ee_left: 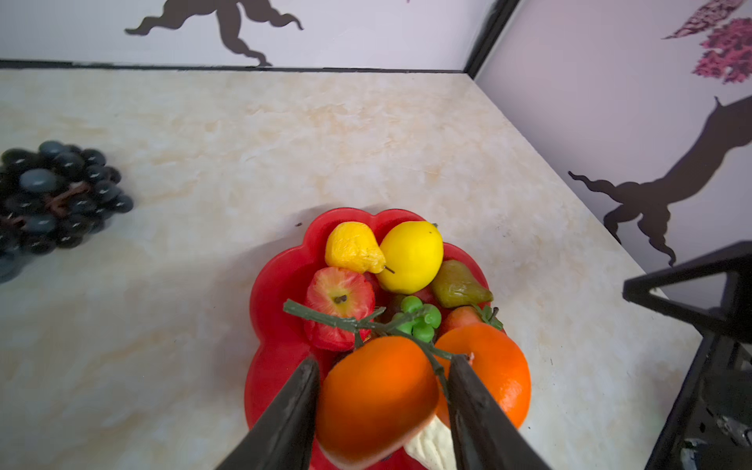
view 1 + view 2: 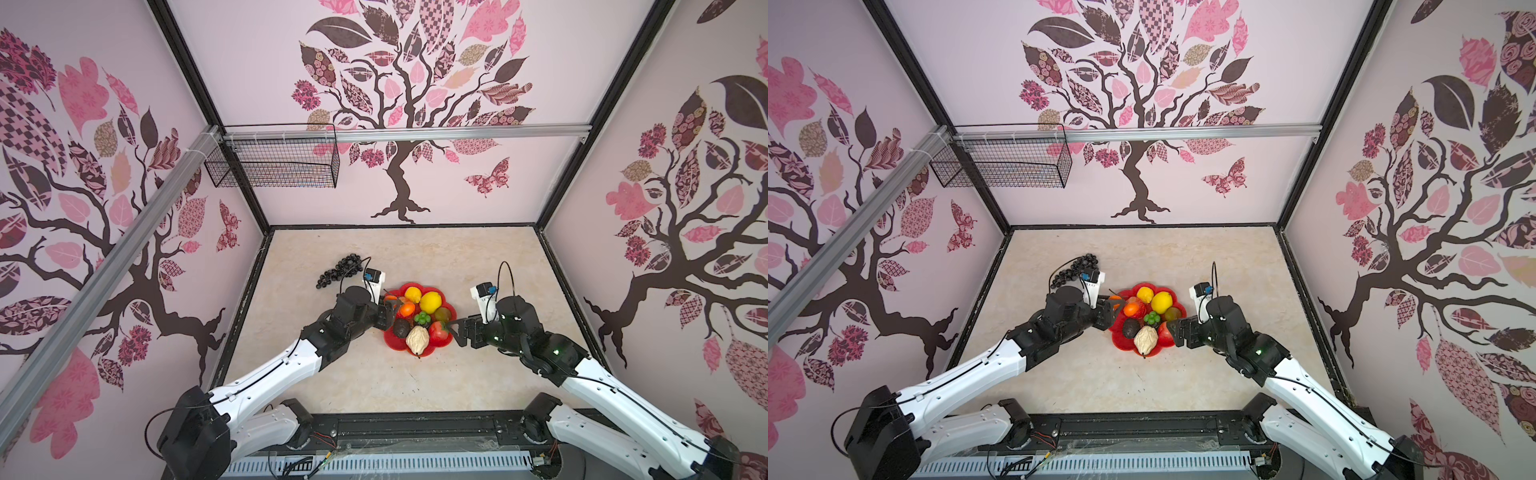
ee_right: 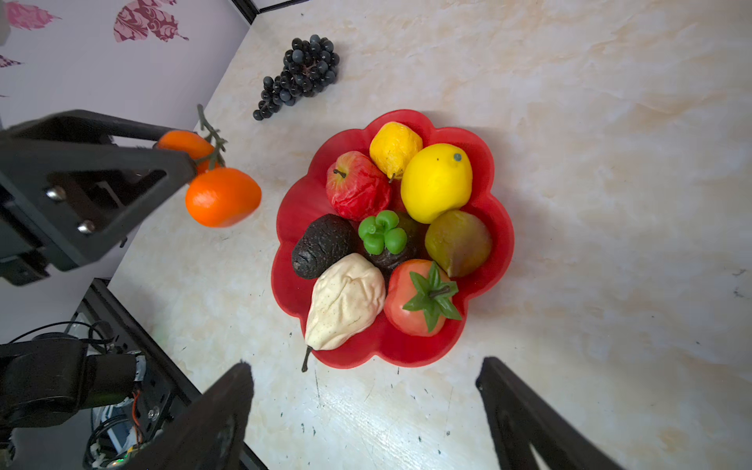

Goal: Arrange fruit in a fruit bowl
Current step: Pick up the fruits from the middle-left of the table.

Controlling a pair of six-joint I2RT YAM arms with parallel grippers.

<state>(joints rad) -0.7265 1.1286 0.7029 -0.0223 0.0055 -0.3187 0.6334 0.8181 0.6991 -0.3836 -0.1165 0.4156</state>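
Observation:
My left gripper is holding an orange tightly by its body (image 1: 377,398). My right gripper should therefore grab the green stem (image 1: 337,318) before it lowers the oranges into the bowl.
The red flower-shaped fruit bowl (image 2: 391,338) (image 3: 294,211) sits mid-table. In it lie two lemons (image 3: 437,181), an apple (image 3: 356,187), an avocado (image 3: 323,244), a cream pear (image 3: 346,301), a tomato (image 3: 423,299) and a fig (image 3: 457,242). My left gripper (image 2: 390,309) (image 1: 384,360) hovers over the bowl's left edge, shut on one orange (image 1: 378,390). A second orange (image 1: 492,366) (image 3: 223,197) hangs from the same green stem. The black grape bunch (image 2: 338,270) (image 3: 301,73) lies on the table, behind and left of the bowl. My right gripper (image 2: 455,330) (image 3: 364,366) stands open at the bowl's right edge, holding nothing.
A black wire basket (image 2: 274,160) hangs on the back wall, high at the left. Patterned walls close in the marble table (image 2: 415,374) on three sides. Both arms reach in from the front edge.

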